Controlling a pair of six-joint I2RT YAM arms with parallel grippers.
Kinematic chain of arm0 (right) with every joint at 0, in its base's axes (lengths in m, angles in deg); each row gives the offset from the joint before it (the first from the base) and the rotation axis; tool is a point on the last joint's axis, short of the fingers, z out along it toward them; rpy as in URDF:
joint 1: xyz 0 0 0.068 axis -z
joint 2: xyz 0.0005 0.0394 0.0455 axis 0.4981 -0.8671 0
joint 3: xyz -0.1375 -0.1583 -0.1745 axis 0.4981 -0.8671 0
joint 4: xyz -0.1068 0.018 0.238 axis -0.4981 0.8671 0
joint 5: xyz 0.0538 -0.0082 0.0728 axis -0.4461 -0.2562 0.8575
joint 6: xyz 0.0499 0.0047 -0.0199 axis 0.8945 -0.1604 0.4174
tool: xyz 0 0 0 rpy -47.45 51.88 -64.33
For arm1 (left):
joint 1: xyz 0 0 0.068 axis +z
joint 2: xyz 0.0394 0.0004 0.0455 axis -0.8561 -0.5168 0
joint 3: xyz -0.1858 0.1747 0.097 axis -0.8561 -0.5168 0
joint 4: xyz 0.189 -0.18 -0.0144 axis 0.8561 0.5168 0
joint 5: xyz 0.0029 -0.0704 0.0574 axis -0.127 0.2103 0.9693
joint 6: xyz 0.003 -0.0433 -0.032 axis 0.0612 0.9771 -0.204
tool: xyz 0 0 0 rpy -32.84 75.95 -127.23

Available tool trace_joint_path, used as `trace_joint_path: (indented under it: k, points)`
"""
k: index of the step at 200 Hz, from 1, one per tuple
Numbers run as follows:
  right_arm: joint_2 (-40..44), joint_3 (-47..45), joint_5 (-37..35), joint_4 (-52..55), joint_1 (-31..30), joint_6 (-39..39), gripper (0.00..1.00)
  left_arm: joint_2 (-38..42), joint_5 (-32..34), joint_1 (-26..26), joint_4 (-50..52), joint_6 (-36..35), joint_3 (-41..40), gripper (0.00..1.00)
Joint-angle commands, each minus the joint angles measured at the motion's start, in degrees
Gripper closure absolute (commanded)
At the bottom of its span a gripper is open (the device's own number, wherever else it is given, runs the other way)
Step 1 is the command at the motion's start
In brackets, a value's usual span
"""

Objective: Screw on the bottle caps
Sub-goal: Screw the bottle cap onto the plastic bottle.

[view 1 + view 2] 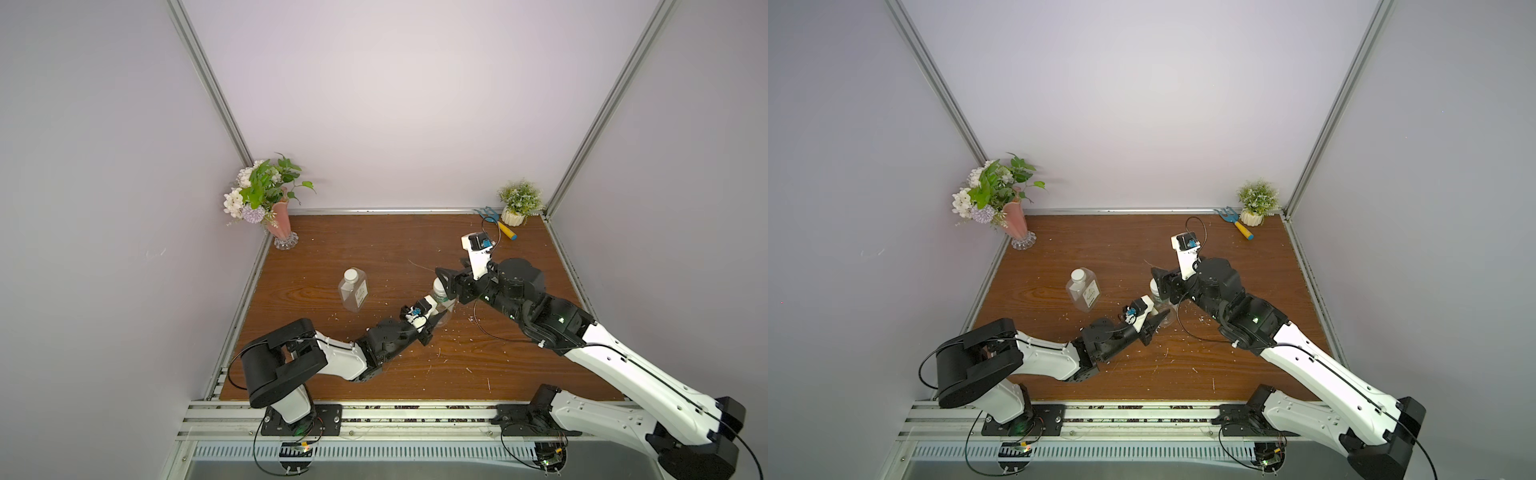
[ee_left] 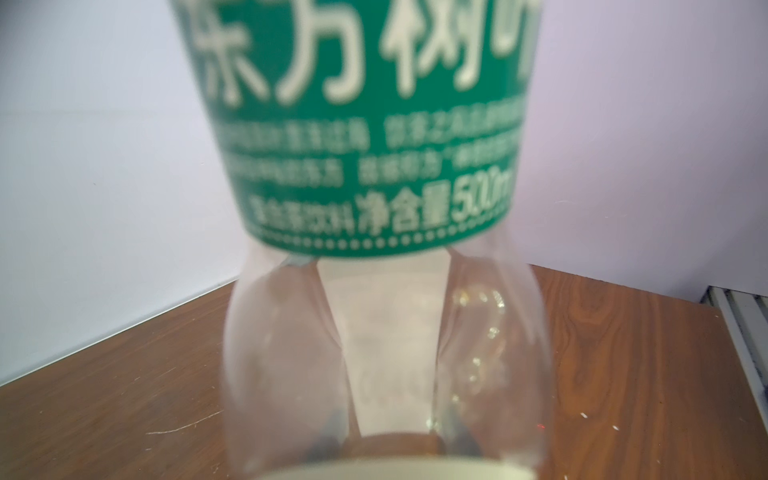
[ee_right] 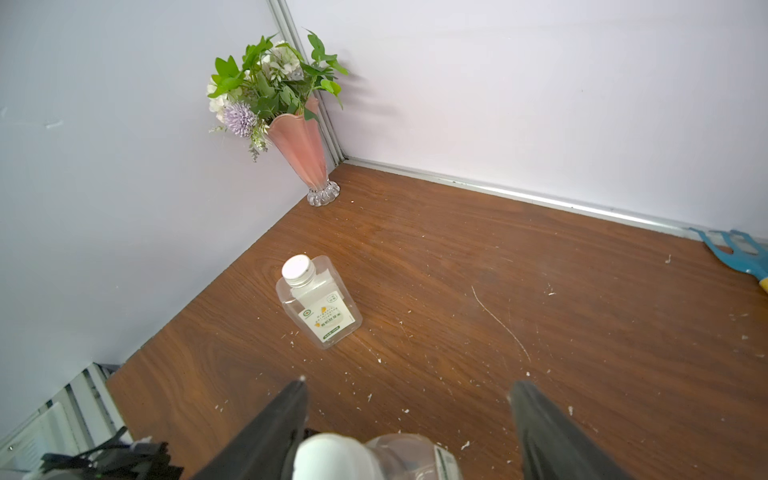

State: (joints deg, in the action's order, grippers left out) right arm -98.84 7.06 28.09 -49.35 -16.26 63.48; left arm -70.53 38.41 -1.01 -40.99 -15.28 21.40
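The white cap is off-centre between the open fingers of my right gripper. My right gripper should turn back and get centred around the bottle's neck top before it closes to twist.
A round clear bottle with a green label is held up above the table's middle with a white cap on its neck. My left gripper is shut on the lower body of this bottle; its fingers show dimly through the plastic in the left wrist view. My right gripper is open over that cap, one finger on each side and the cap nearer one of them. The squarish bottle with a white label stands alone to the left, a white cap on it.
A pink flower vase stands in the far left corner. A small potted plant and a blue hand rake are in the far right corner. White crumbs lie scattered over the wooden table. Walls close three sides.
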Motion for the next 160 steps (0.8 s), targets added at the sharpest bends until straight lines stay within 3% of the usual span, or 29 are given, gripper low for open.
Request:
trace_joint_path:
  k: [1, 57, 93, 160]
  points:
    - [0.80, 2.33, 11.81, 1.10, 2.57, -6.97, 0.18, 1.63, -6.15, 1.15, -2.04, 1.52, -0.69, 0.96]
    - [-1.99, 2.52, 41.47, 0.31, 11.15, -12.28, 0.21, 2.60, -20.20, 3.50, 0.91, 5.12, 0.38, 0.96]
    - [-3.78, 2.28, 47.66, -0.74, 13.53, -12.23, 0.28, 2.43, -24.77, 3.90, 3.07, 5.67, 1.59, 0.96]
    - [-5.11, 2.53, 51.72, 2.66, 15.28, -13.33, 0.41, 2.25, -27.68, 4.40, 4.91, 6.09, 2.59, 0.96]
